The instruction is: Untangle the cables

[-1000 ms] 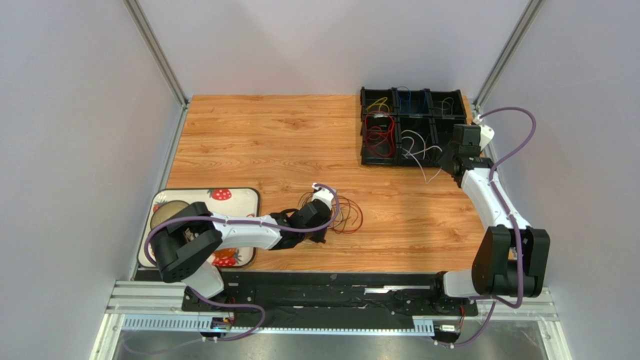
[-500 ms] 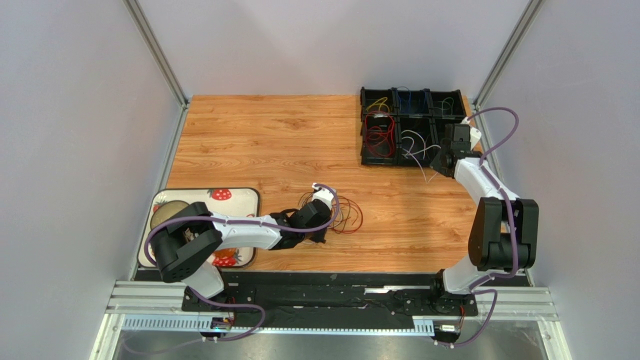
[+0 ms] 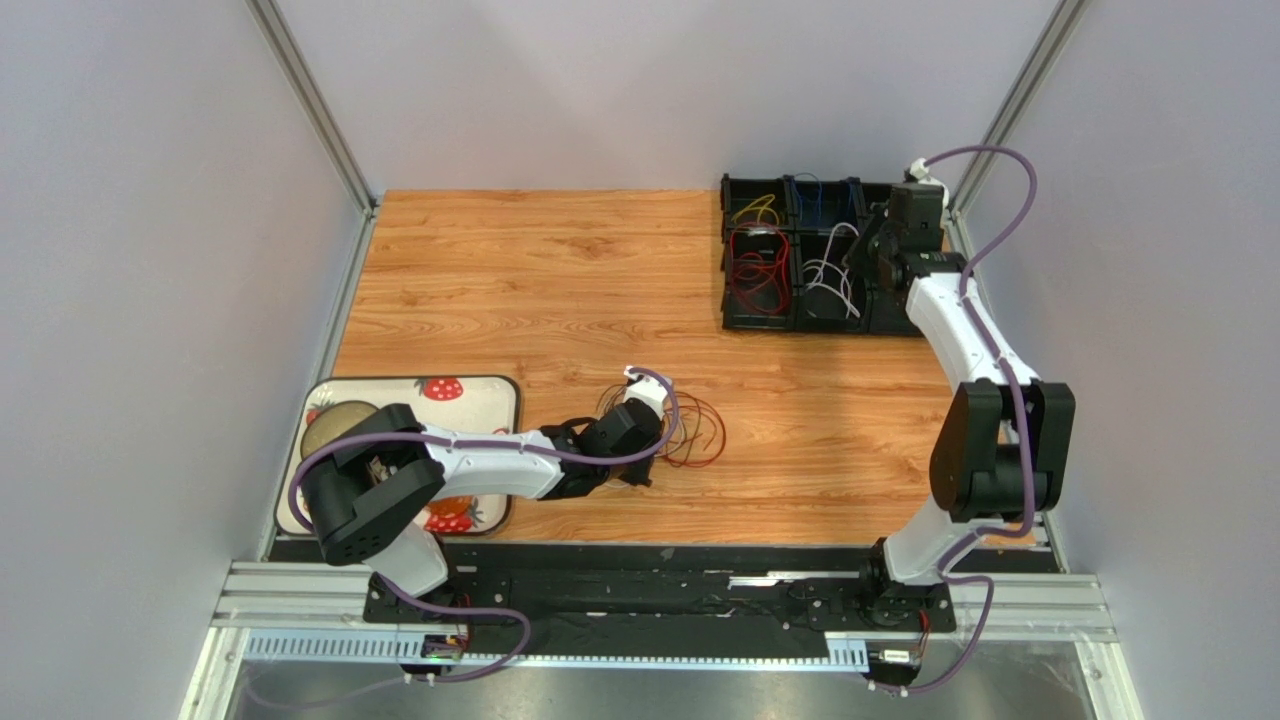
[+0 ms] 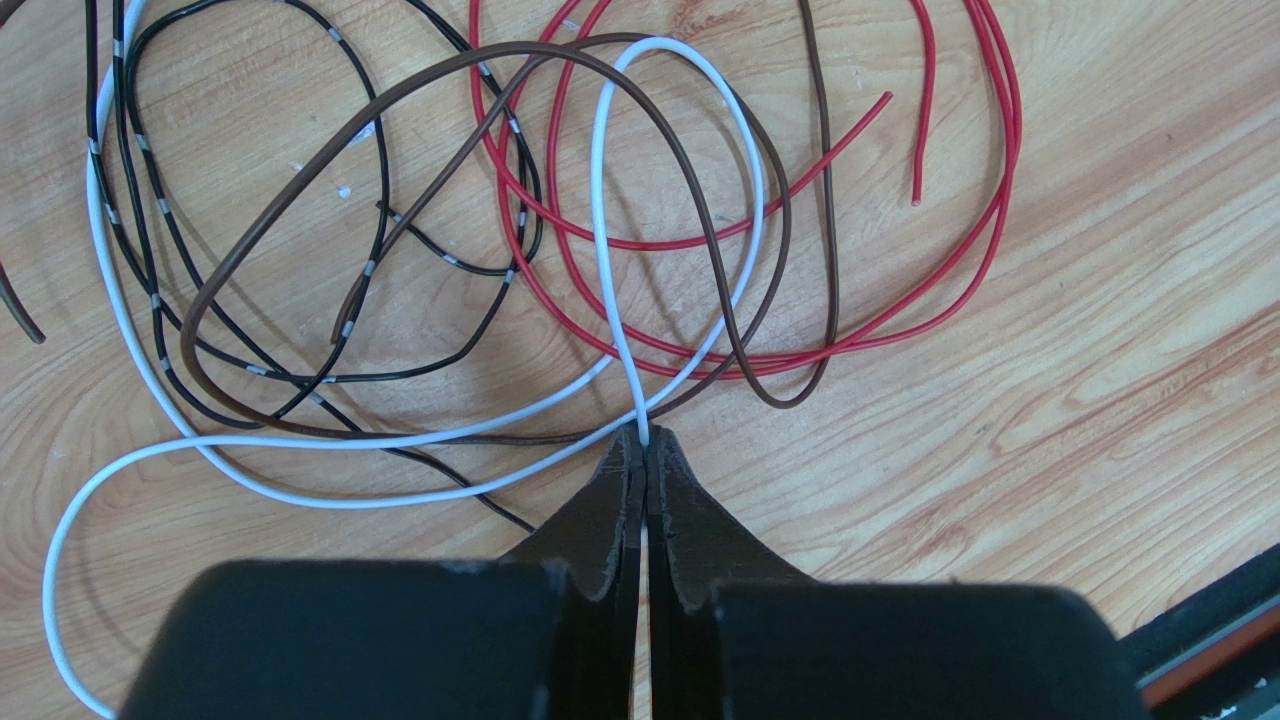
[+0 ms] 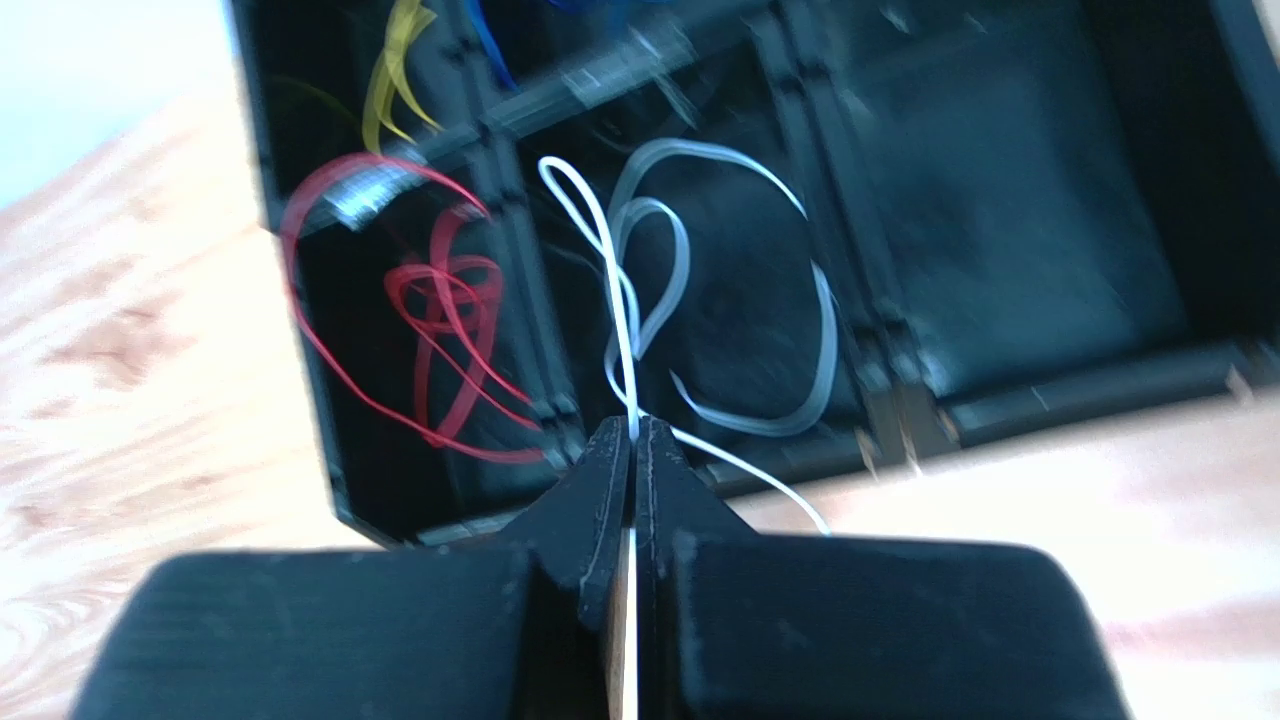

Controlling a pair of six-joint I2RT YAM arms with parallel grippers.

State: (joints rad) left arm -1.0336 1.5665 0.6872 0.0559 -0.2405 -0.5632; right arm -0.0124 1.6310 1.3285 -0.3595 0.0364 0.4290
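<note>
The white cable's loops (image 5: 676,270) are hanging in the middle compartment (image 3: 828,285). My right gripper should keep moving inward until the white cable's tail clears the front rim, and let go there.
The cables lie tangled on the wooden table: red (image 4: 962,285), brown (image 4: 451,90), black with pale marks (image 4: 368,195) and white (image 4: 601,195) loops cross each other. My left gripper (image 4: 646,438) is shut on the white cable at the tangle's near edge (image 3: 684,431). My right gripper (image 5: 633,431) is shut on another white cable (image 5: 601,240), which loops into the middle compartment of the black divided tray (image 5: 323,450). Red (image 5: 436,315) and yellow (image 5: 394,75) cables lie in neighbouring compartments. In the top view the right gripper (image 3: 872,252) hangs over the tray's right part.
The black tray (image 3: 819,321) stands at the back right of the table. A strawberry-patterned tray (image 3: 484,393) holding a round object sits at the near left, beside the left arm's base. Grey walls and metal posts close in both sides.
The right gripper has shut on the white cable and moved from the tray's front right edge back over the tray, drawing the cable's trailing ends in. The left arm has stayed still.
</note>
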